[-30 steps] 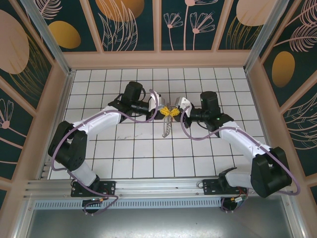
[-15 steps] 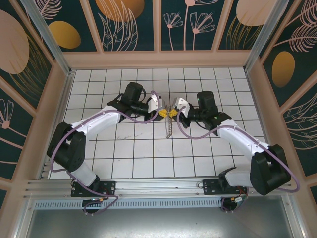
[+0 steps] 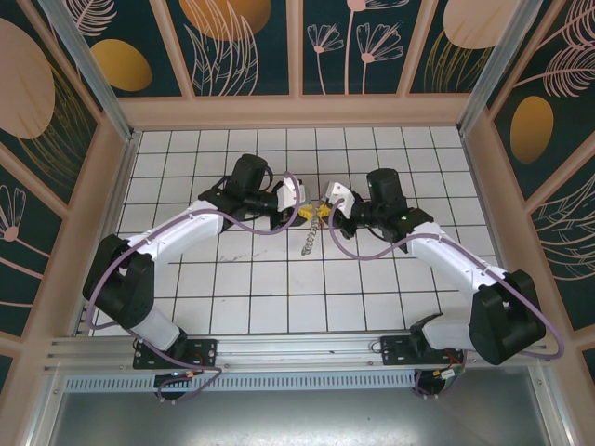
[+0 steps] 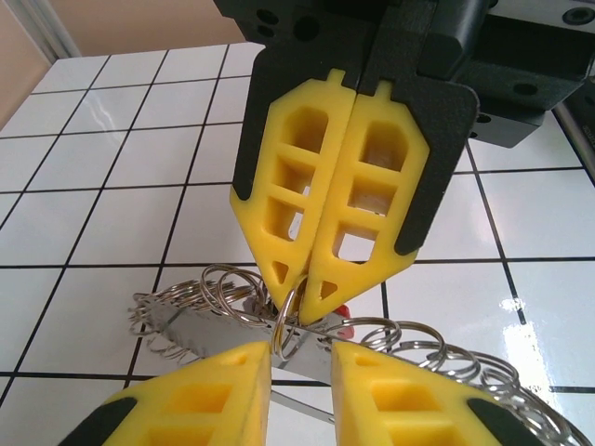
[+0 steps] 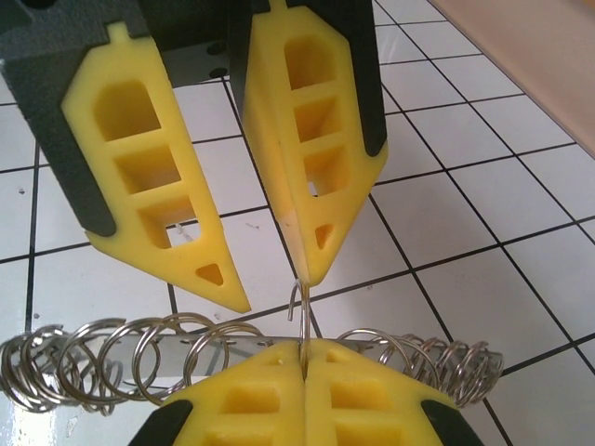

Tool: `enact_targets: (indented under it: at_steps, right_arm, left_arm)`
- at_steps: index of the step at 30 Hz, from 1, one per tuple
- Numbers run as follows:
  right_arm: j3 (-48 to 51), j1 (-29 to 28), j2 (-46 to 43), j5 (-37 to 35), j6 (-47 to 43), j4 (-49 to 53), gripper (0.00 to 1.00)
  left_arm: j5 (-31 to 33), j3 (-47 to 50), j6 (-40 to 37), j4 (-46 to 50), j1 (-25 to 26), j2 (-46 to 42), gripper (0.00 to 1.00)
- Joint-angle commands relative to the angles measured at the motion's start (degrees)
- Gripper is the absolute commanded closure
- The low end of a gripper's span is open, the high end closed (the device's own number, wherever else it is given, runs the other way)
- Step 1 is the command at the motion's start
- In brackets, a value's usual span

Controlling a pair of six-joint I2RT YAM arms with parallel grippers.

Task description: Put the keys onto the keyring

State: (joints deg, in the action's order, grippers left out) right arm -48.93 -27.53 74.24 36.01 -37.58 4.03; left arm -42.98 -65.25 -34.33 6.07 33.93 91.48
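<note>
My left gripper is open and the keyring slants (image 4: 287, 311) near one of its fingers, so it should close squarely on the wire (image 4: 278, 340) before my right gripper opens and moves back.
Both grippers meet above the middle of the tiled floor. My right gripper (image 5: 303, 348) (image 3: 327, 208) is shut on a thin wire keyring (image 5: 299, 311) that stands upright between its yellow tips. The same keyring (image 4: 279, 325) sits in the gap of my left gripper (image 4: 299, 358) (image 3: 302, 210), whose jaws stand apart around it. A flat metal strip (image 4: 204, 330) (image 5: 112, 358) carrying a row of several split rings lies just beyond and hangs down as a chain (image 3: 310, 242) in the top view. A small red piece (image 4: 345, 312) peeks out behind the right fingertips; the keys are otherwise hidden.
White tiled floor (image 3: 251, 288) stretches around the arms. Wooden walls (image 3: 297, 111) with dark painted panels close in the back and sides. Purple cables loop along both arms. An aluminium rail (image 3: 297, 348) runs along the near edge.
My left gripper's jaws have parted. The right gripper has edged left toward it, still shut on the ring, and the hanging strip has swung slightly left.
</note>
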Motion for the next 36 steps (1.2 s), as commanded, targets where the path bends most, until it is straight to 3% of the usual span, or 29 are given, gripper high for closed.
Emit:
enact_targets:
  at_steps: [1, 10, 18, 23, 25, 27, 32, 36]
  right_arm:
    - [-2.6, -0.6, 0.5, 0.2, -1.4, -0.1, 1.0]
    - [-3.0, -0.9, 0.7, 0.6, -1.9, 0.5, 1.0]
    - [-3.1, -1.0, 0.9, 1.9, -1.8, -0.3, 1.0]
    - [-3.5, -1.0, 1.3, 2.6, -1.8, -0.2, 1.0]
    - [-3.4, -1.0, 1.1, 2.5, -1.8, -0.4, 1.0]
    - [-3.2, -1.0, 1.0, 1.6, -1.9, -0.6, 1.0]
    - [-0.3, -0.3, 0.4, 0.4, -1.1, -2.6, 0.93]
    - [4.3, 2.4, -1.6, 6.7, 4.1, -10.6, 0.88]
  left_arm:
    - [-0.2, 0.5, 0.0, -2.1, 0.5, -1.0, 0.75]
    - [2.0, -0.4, 0.7, -2.7, 0.6, -0.6, 0.73]
    - [-1.5, -3.9, -2.6, 4.3, 0.7, 2.4, 0.77]
    - [-1.6, -4.7, -2.9, 5.5, 0.7, 3.4, 0.87]
    - [-1.7, -5.0, -3.3, 6.0, 0.7, 3.6, 1.0]
    - [-1.5, -5.0, -3.3, 5.9, 0.6, 3.4, 1.0]
    - [-4.2, -1.1, 1.1, -3.2, 0.7, 0.3, 1.0]
    - [-9.9, 2.9, 7.8, -15.0, 0.6, -1.6, 1.0]
